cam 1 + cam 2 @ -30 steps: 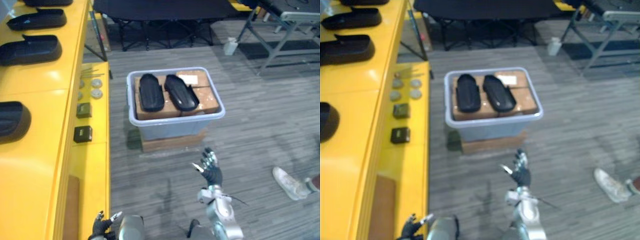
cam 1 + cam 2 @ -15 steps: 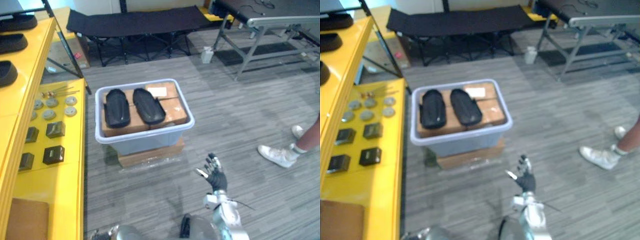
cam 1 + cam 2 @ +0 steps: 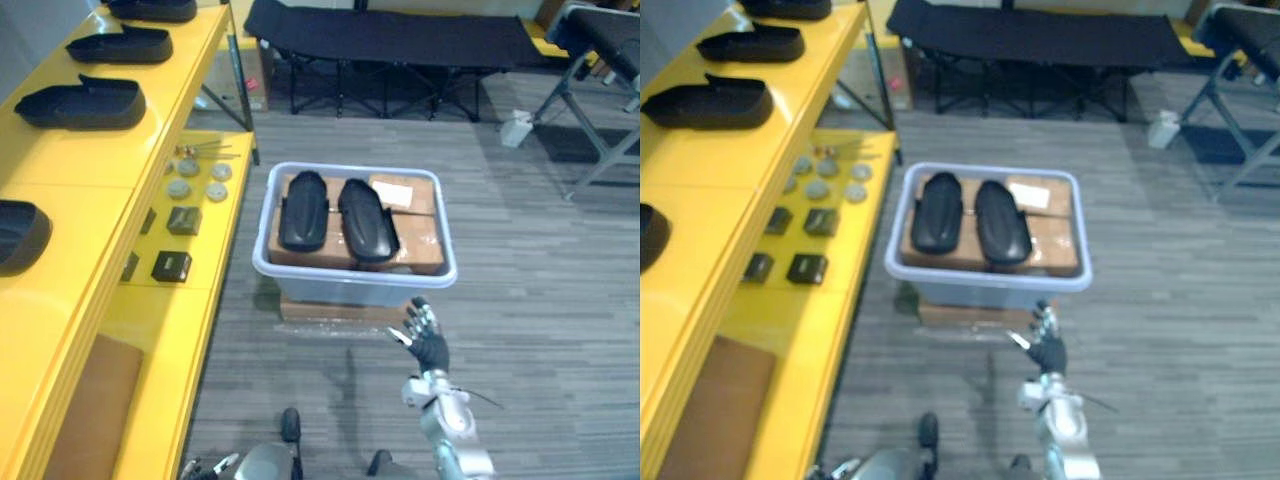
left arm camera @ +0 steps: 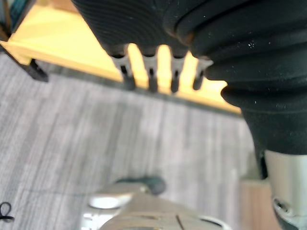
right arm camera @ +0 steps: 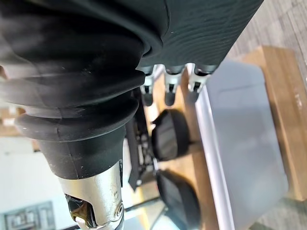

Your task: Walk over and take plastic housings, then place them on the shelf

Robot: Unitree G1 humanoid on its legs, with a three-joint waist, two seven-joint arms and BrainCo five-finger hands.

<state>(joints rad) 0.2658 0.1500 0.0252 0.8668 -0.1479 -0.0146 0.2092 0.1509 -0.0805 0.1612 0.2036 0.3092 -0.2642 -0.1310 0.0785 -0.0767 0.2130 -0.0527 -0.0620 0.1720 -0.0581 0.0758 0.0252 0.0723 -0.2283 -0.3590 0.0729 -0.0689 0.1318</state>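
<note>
The housing (image 3: 368,221) beside the white label will come up by itself when I lift it, because a gap (image 3: 334,217) separates the black plastic housings in the bin.
Two black plastic housings (image 3: 303,210) (image 3: 368,220) lie side by side on cardboard boxes inside a grey-blue bin (image 3: 355,283) on the floor ahead. My right hand (image 3: 427,343) hovers open just before the bin's front rim, fingers straight and holding nothing. Its wrist view looks past the fingers (image 5: 170,88) at both housings (image 5: 168,134) and the bin wall (image 5: 240,143). Low beside the yellow shelf (image 3: 60,300), my left hand (image 3: 203,467) is open with straight fingers (image 4: 151,72) and empty. More black housings (image 3: 80,103) (image 3: 125,45) (image 3: 20,235) rest on the shelf's top level.
The shelf's lower level carries small dark blocks (image 3: 172,265), round discs (image 3: 195,185) and a brown board (image 3: 85,400). The bin sits on a cardboard base (image 3: 330,310). A black folding cot (image 3: 400,40), a white bottle (image 3: 515,128) and a metal table frame (image 3: 600,60) stand behind.
The camera has swung, so the shelf fills more of the left and the person's shoes have left the picture. The bin now sits closer to my right hand.
</note>
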